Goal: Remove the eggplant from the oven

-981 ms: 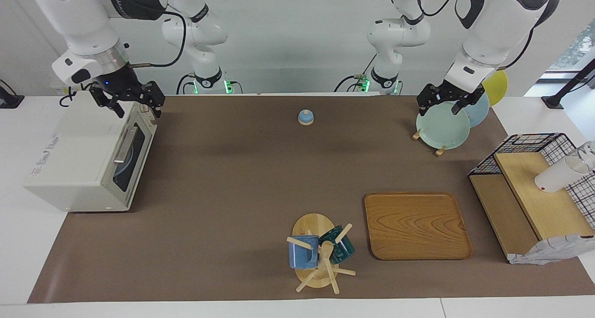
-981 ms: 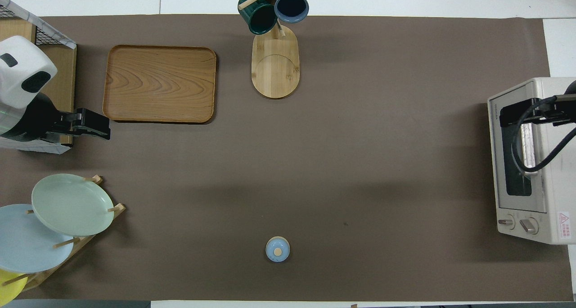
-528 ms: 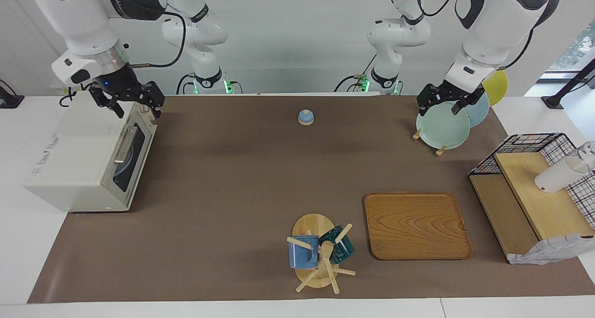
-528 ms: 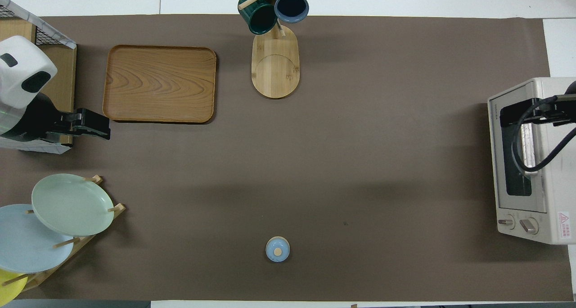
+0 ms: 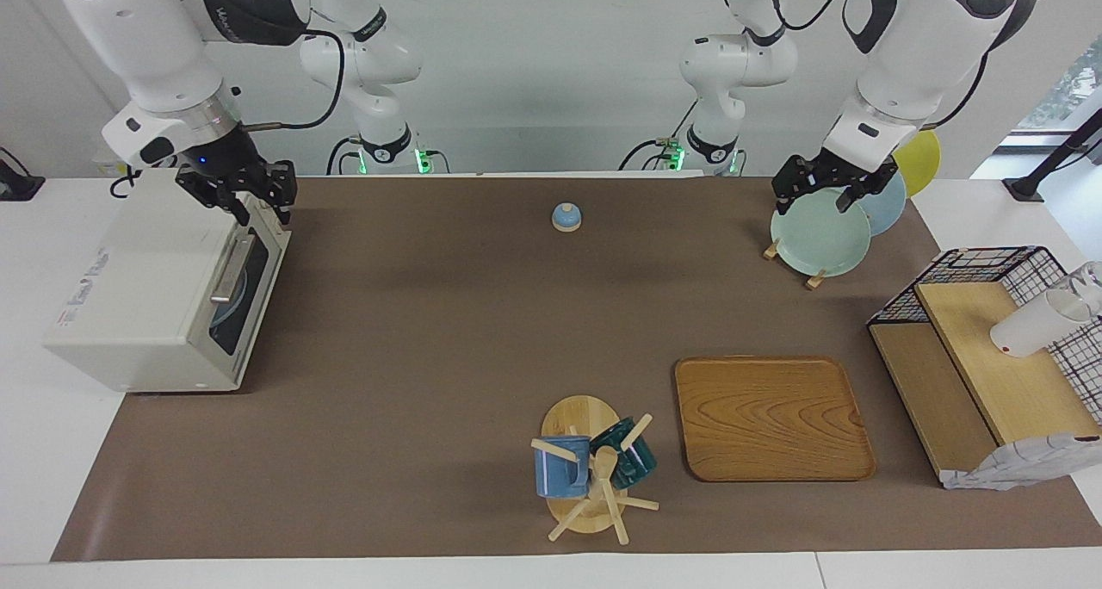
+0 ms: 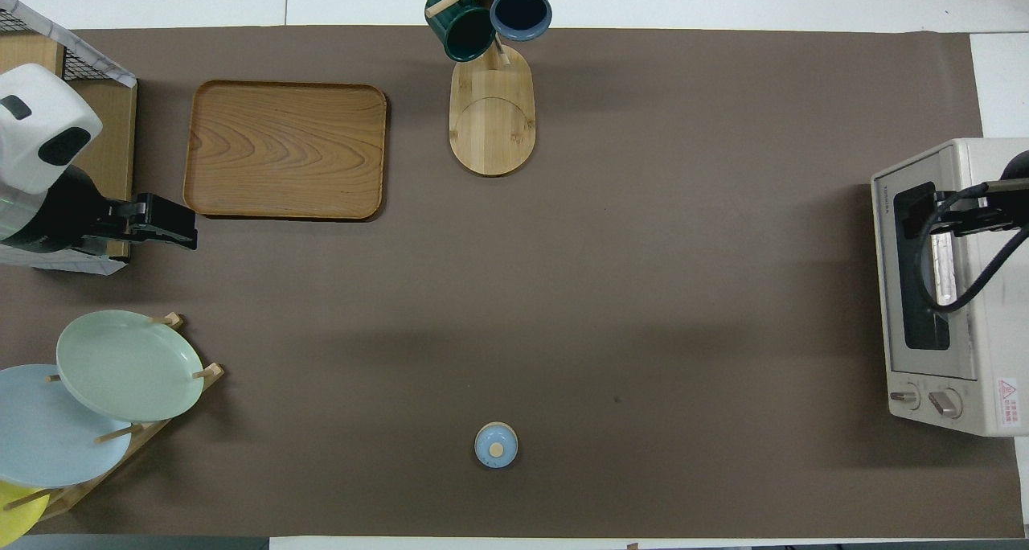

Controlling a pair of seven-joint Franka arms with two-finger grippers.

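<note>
The dark glass door [image 6: 922,326] has the bar handle [image 6: 943,268] along its top edge, so I expect the door to swing down and stay open when I pull it.
The off-white oven [image 5: 146,270] stands at the right arm's end of the table with its dark glass door [image 6: 912,293] shut; the bar handle [image 5: 231,266] is free. The eggplant is hidden. My right gripper [image 5: 254,206] hangs over the oven's top front edge, toward the end away from the robots. It is open, with a narrow gap and nothing between its fingers. In the overhead view the right gripper [image 6: 912,216] covers the upper part of the door. The left gripper [image 5: 816,200] waits open above the plate rack [image 5: 818,240].
A small blue bell [image 5: 566,217] sits mid-table near the robots. A mug tree [image 5: 590,473] and a wooden tray [image 5: 770,417] lie farther out. A black wire basket [image 5: 990,266] with wooden shelves stands at the left arm's end.
The right gripper has drawn its fingers closer together and shifted slightly over the oven's front edge. The left arm has not moved.
</note>
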